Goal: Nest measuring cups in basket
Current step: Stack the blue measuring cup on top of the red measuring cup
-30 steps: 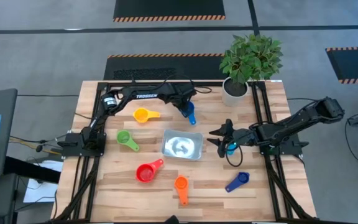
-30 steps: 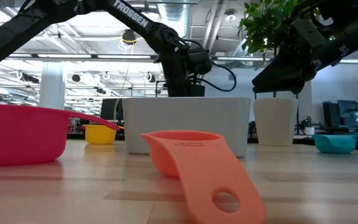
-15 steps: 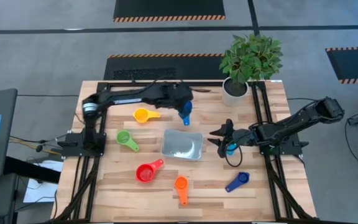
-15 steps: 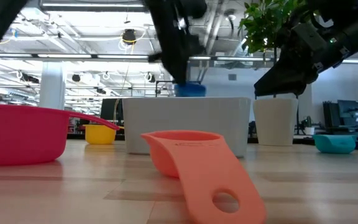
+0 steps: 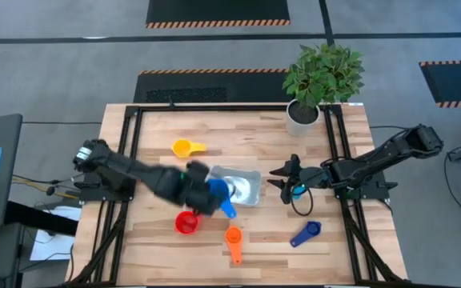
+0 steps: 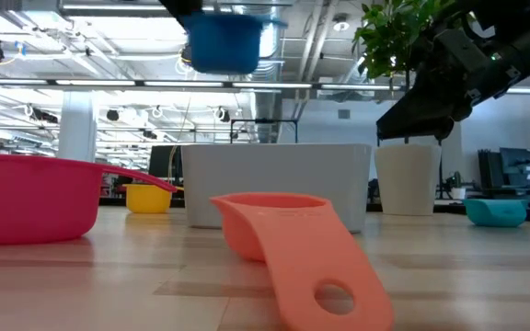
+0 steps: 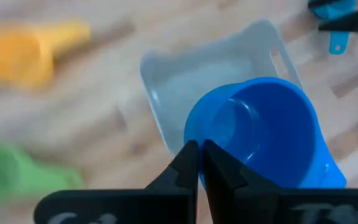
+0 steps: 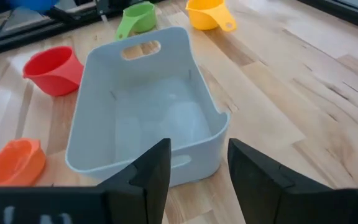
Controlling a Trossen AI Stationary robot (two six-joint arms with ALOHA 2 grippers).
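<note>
The red cup's opening [image 5: 186, 222] is open and empty, with the blue cup upright [image 5: 220, 190], so my left gripper should now go toward the red cup until the bowls nest.
My left gripper [image 7: 199, 163] is shut on the blue cup [image 7: 260, 137] and holds it high over the near left part of the pale grey basket [image 5: 242, 186]. The blue cup also shows in the high view [image 5: 217, 191] and the low view [image 6: 228, 41]. My right gripper [image 8: 197, 168] is open and hovers at the basket's right, above the light blue cup [image 5: 297, 190], which sits on the table. The yellow cup [image 5: 184, 148], red cup [image 5: 186, 222], orange cup [image 5: 232, 237] and dark blue cup [image 5: 305, 234] rest on the table. The green cup [image 8: 135, 17] is hidden under my left arm in the high view. My left gripper pinches the blue cup's rim [image 7: 194, 140] at one side, with one finger seemingly inside the bowl and one outside. The fingers come from above. The cup is lifted well clear of table and basket, upright with its mouth up, and its handle [image 5: 227, 210] points toward the near edge.
A potted plant in a white pot [image 5: 302, 118] stands at the far right corner. Black frame rails [image 5: 134, 120] run along the table's left, far and right sides. The wood between the basket and the yellow cup is bare.
My left gripper has swung from the far side of the table toward the near edge, carrying the blue cup upward and over the basket's near left part. The arm now lies across the green cup's place. My right gripper has kept still.
</note>
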